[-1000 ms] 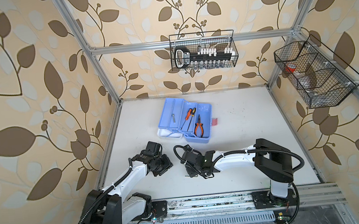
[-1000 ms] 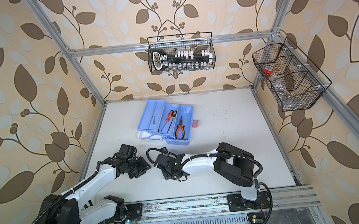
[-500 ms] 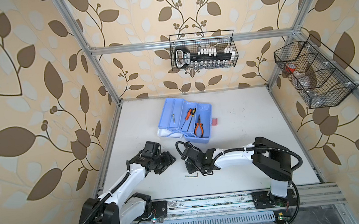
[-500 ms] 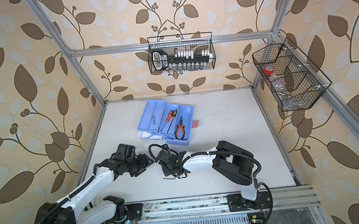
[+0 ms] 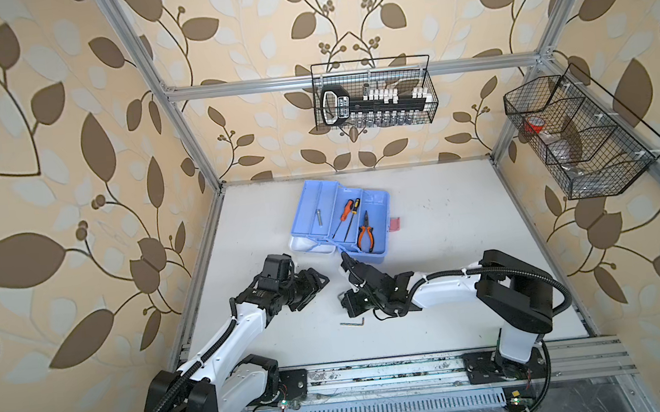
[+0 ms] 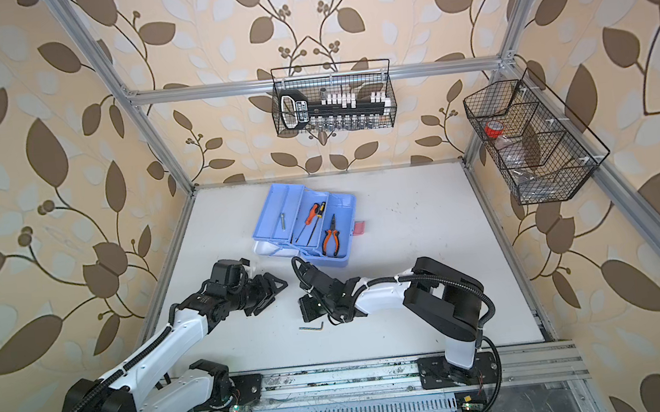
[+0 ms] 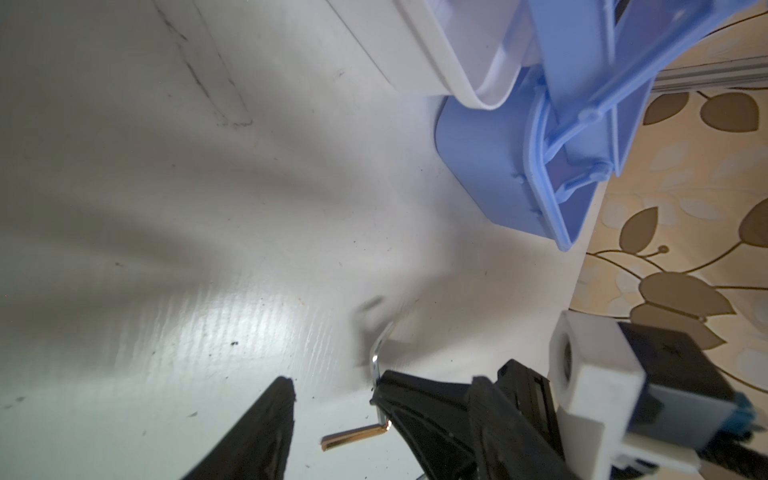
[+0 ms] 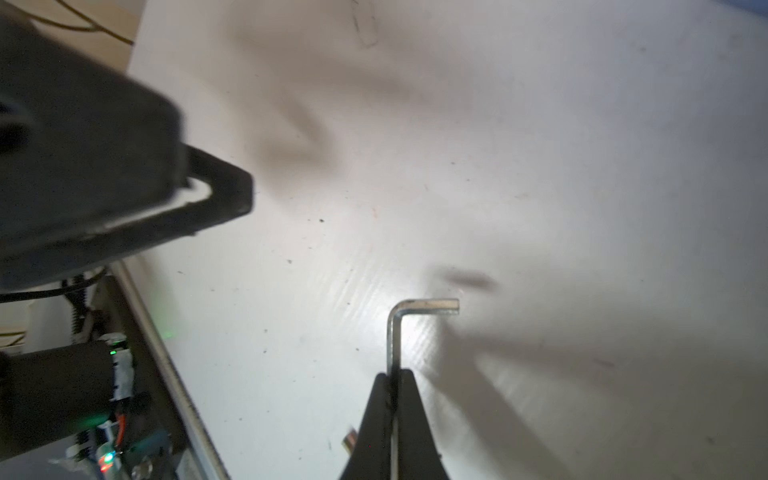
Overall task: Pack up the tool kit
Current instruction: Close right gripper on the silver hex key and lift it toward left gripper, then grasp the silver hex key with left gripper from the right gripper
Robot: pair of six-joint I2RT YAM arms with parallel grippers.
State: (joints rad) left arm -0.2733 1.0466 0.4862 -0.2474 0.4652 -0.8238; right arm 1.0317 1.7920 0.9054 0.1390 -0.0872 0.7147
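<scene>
My right gripper is holding the lifted hex key, but the empty tray (image 5: 306, 207) is on my left gripper's side. My left gripper should take hold of the bent end (image 8: 424, 307) first.
The tool kit (image 5: 376, 206) lies open at the back middle of the table in both top views, its light blue trays holding a bolt (image 5: 319, 216), screwdrivers (image 5: 347, 209) and orange-black pliers (image 5: 365, 234). Its white lid (image 5: 303, 245) sits at the front. My right gripper (image 8: 394, 376) is shut on a silver hex key (image 8: 392, 332), lifted off the table in front of the kit (image 6: 343, 207). A second hex key (image 5: 353, 323) lies flat just below it. My left gripper (image 5: 322, 283) is open and empty, pointing at the right gripper (image 5: 347, 303) from close by.
A pink latch piece (image 5: 396, 223) lies right of the kit. A wire basket (image 5: 373, 94) with a black socket holder hangs on the back wall. Another basket (image 5: 580, 139) hangs on the right wall. The arms' rail (image 5: 379, 373) runs along the front edge.
The right gripper shut on the silver hex key and lifted slightly, uncovering the second key on the table. The left gripper opened wider and moved right toward it.
</scene>
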